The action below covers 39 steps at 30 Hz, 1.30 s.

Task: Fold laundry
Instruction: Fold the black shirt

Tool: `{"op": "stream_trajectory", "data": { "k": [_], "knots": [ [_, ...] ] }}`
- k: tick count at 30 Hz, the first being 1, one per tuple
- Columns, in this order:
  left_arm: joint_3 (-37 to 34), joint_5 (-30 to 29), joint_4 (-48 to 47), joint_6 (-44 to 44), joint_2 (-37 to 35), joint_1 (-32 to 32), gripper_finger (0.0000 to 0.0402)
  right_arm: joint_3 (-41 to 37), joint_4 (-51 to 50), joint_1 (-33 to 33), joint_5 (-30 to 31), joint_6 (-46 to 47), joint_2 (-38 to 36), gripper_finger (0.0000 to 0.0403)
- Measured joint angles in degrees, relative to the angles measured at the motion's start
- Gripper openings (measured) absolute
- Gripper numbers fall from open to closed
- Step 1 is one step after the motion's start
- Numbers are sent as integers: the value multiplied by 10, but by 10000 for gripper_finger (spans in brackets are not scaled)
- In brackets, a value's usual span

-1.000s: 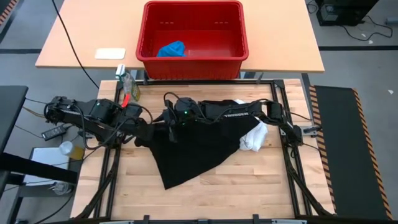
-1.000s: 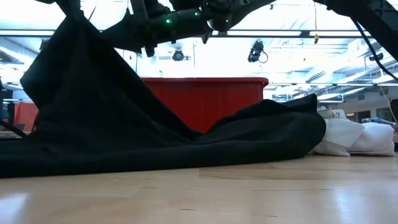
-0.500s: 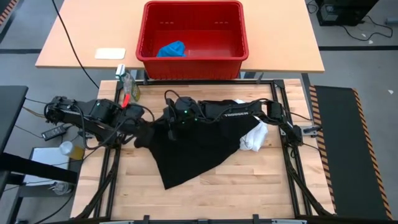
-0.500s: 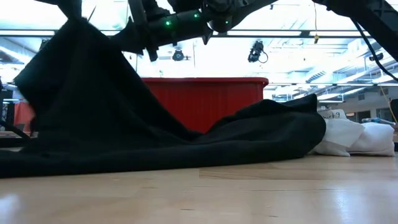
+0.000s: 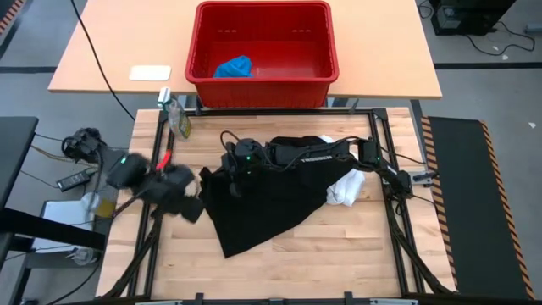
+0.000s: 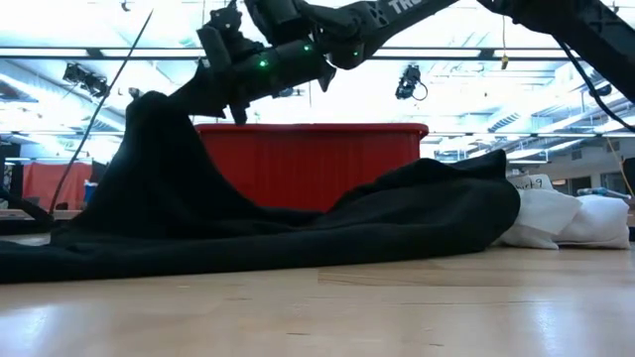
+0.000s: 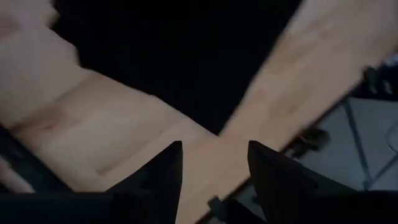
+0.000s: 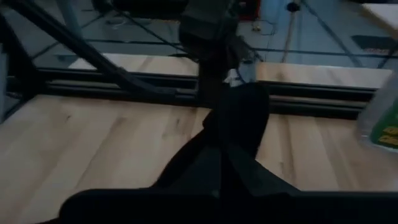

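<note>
The robot's right gripper reaches across the black garment and holds its edge in a bunched peak (image 6: 151,121), so next the left gripper grabs the cloth (image 6: 136,164) below and pulls it flat.
The large black garment (image 5: 262,203) lies spread on the wooden table, its left part pulled up into a peak (image 6: 154,99). My right gripper (image 5: 220,180) reaches across from the right side and is shut on that peak. My left gripper (image 5: 193,210) hangs open just off the garment's left edge, with nothing between its fingers (image 7: 168,171). A white garment (image 5: 345,186) lies bunched against the black one's right end. The small blue garment (image 5: 233,66) sits inside the red basket. My right gripper pinches the black garment's raised left edge (image 8: 239,121) between its two fingers, coming nearly level from the table's right side. The cloth stands up in a bunched fold at the fingers (image 6: 198,87) and slopes down from there, with the rest lying on the table.
The red basket (image 5: 258,93) stands on the far table beyond the work surface, with a white card (image 5: 150,73) to its left. A small green-labelled bottle (image 5: 176,119) sits at the far left corner. Bare wood (image 5: 296,263) lies along the near edge.
My left gripper has let go of the black garment and swung away toward the table's near left. The cloth's high left peak has dropped lower and now hangs from my right gripper, which has sunk a little. The garment's right part and the white garment stayed put.
</note>
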Motion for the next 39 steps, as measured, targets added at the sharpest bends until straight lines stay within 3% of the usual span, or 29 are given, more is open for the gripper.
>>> {"op": "stream_trajectory", "data": {
  "k": [6,11,16,19,22,28,34,39],
  "knots": [
    [-2,-141,-35,-78,51,-158,181,0,-17,-1,-9,-6,1,7],
    [-4,-192,-107,-92,134,-202,181,0,-49,-1,-7,0,-2,7],
    [-34,-164,-38,69,172,-180,162,0,-81,-6,-24,-3,-19,8],
    [-55,-164,40,227,167,-151,136,0,-102,-15,-45,-6,-30,8],
    [-58,-179,27,383,150,-122,111,0,-119,-23,-67,-8,-39,8],
    [-81,-325,10,512,30,-82,73,0,-123,-27,-70,13,-39,9],
    [-250,-276,168,564,-185,-35,31,0,-109,-26,-68,18,-39,9],
    [-412,-155,277,475,-309,43,9,0,-110,-27,-66,25,-39,9]
  ]
}}
